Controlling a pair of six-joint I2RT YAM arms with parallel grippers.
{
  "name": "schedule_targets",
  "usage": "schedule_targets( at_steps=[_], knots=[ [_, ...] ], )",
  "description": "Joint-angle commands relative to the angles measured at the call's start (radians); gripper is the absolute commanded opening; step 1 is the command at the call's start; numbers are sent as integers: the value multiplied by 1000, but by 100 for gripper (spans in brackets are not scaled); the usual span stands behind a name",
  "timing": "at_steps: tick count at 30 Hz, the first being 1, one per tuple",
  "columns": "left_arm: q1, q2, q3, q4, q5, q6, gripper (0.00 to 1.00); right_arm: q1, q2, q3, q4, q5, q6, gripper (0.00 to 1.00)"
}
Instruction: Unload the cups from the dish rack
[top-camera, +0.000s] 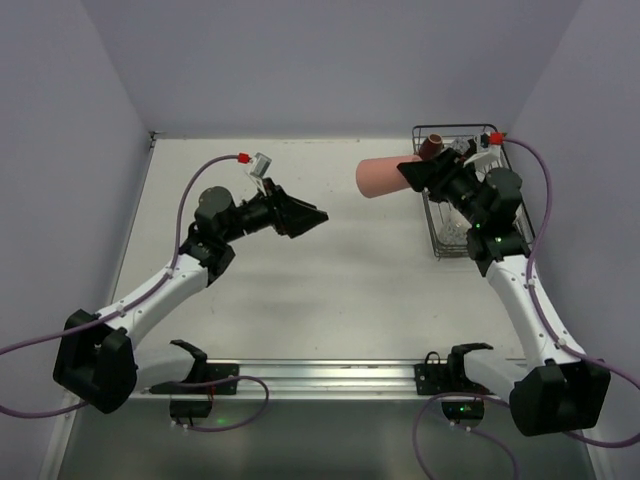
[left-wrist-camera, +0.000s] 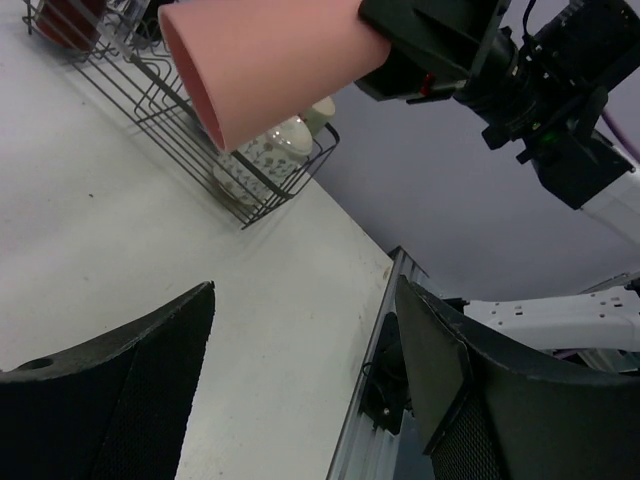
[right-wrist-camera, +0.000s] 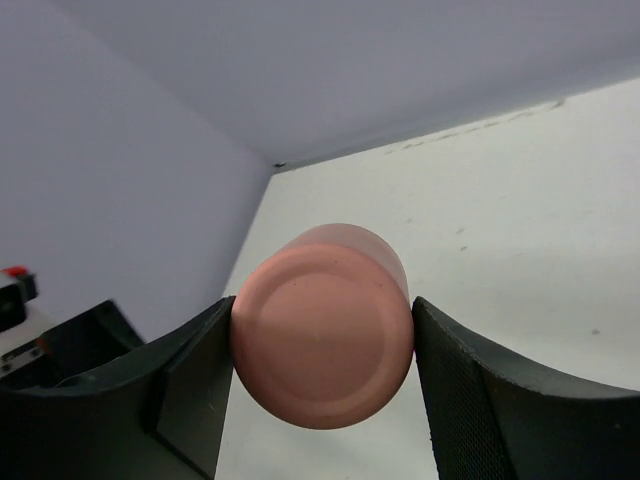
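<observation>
My right gripper's fingers cover the salmon-red tumbler's base (right-wrist-camera: 322, 336), so my left gripper should take the tumbler by its open end (top-camera: 370, 178) before standing it up.
My right gripper (top-camera: 412, 172) is shut on the base of the salmon-red tumbler (top-camera: 378, 176), holding it sideways above the table, mouth pointing left. Its flat bottom fills the right wrist view (right-wrist-camera: 322, 325) between my fingers. The tumbler also shows in the left wrist view (left-wrist-camera: 265, 65). My left gripper (top-camera: 318, 216) is open and empty, pointing right at mid-table, left of and below the tumbler. The black wire dish rack (top-camera: 437, 242) stands at the back right, under my right arm. A dark brown mug (top-camera: 433, 146) and a white dotted mug (left-wrist-camera: 262, 160) sit in it.
The table's back edge and walls lie close behind the rack. A metal rail (top-camera: 320, 375) runs along the near edge between the arm bases. Purple cables loop off both arms.
</observation>
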Motion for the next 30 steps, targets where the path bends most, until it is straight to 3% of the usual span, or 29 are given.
schedule_targets(
  at_steps=[1, 15, 18, 21, 22, 26, 28, 30],
  knots=[
    [-9, 13, 6, 160, -22, -50, 76, 50, -14, -19, 259, -206, 184, 34],
    [-20, 102, -2, 321, -41, -59, 75, 173, 138, -104, 496, -296, 354, 35],
    [-21, 102, -12, 339, -42, -59, 67, 181, 163, -108, 500, -310, 359, 35],
    [-23, 108, -17, 362, -45, -69, 48, 190, 199, -120, 534, -324, 383, 35],
    [-24, 111, -17, 365, -45, -73, 35, 193, 212, -124, 560, -330, 393, 35],
    [-24, 122, -17, 384, -59, -83, 10, 205, 279, -126, 631, -373, 446, 35],
    [-24, 107, -32, 414, -82, -74, 0, 214, 316, -121, 642, -393, 463, 38],
    [-24, 73, -32, 364, -143, -47, 0, 217, 328, -118, 617, -398, 460, 48]
  ],
)
